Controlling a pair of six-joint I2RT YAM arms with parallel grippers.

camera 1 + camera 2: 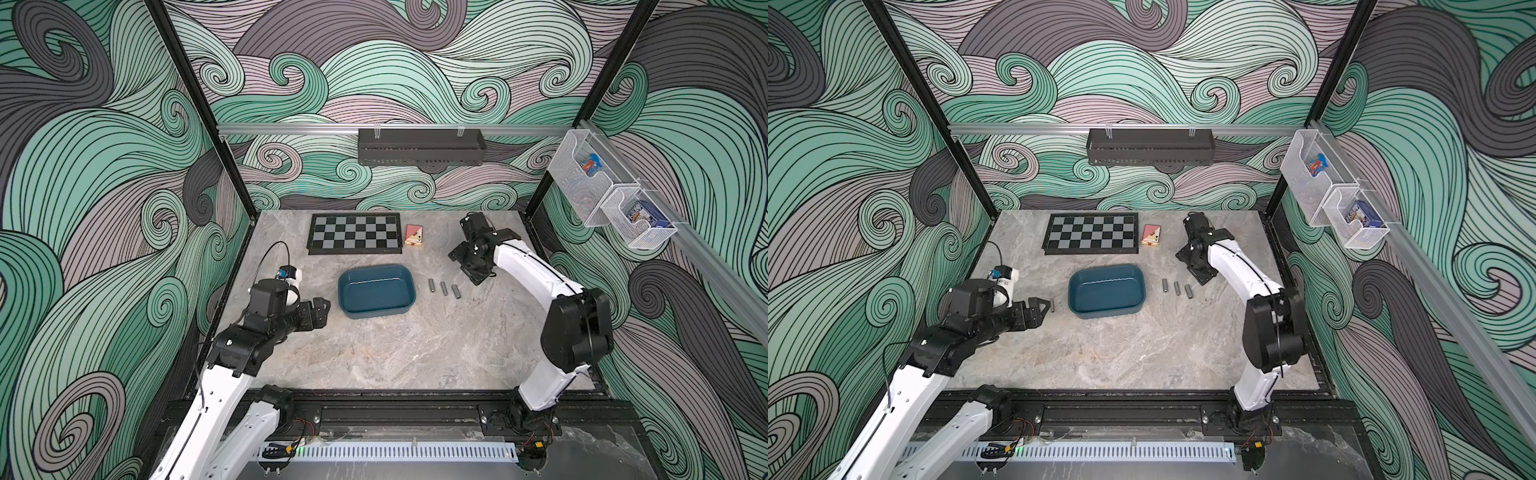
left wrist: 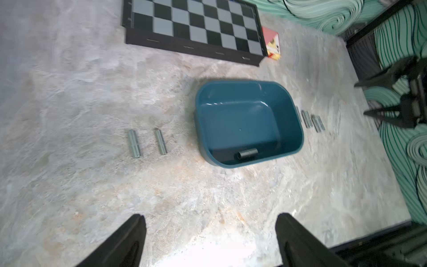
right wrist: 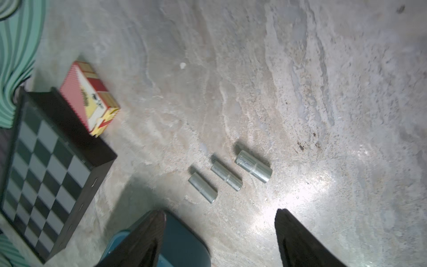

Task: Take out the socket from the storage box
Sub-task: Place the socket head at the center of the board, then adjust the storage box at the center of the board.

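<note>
The socket (image 2: 247, 153) is resting against the near side of the storage box, so my right gripper should first grab the box's end rim (image 1: 412, 282) and tilt the box to roll the socket clear.
The dark teal storage box (image 1: 376, 291) (image 1: 1106, 291) stands mid-table. In the left wrist view one dark socket (image 2: 247, 153) lies on its side inside the storage box (image 2: 238, 120), against a wall. In both top views the box's near wall hides it. Three silver sockets (image 1: 444, 288) (image 3: 226, 175) lie in a row right of the box, and two more (image 2: 147, 142) lie left of it. My left gripper (image 1: 322, 309) (image 2: 209, 217) hovers open over those two, left of the box. My right gripper (image 1: 465, 268) (image 3: 220, 211) stands open and empty behind the three.
A chessboard (image 1: 355, 233) and a red card box (image 1: 414, 235) lie at the back of the table. A long black perforated tray (image 1: 420, 146) hangs on the back rail. White mesh baskets (image 1: 582, 178) hang on the right rail.
</note>
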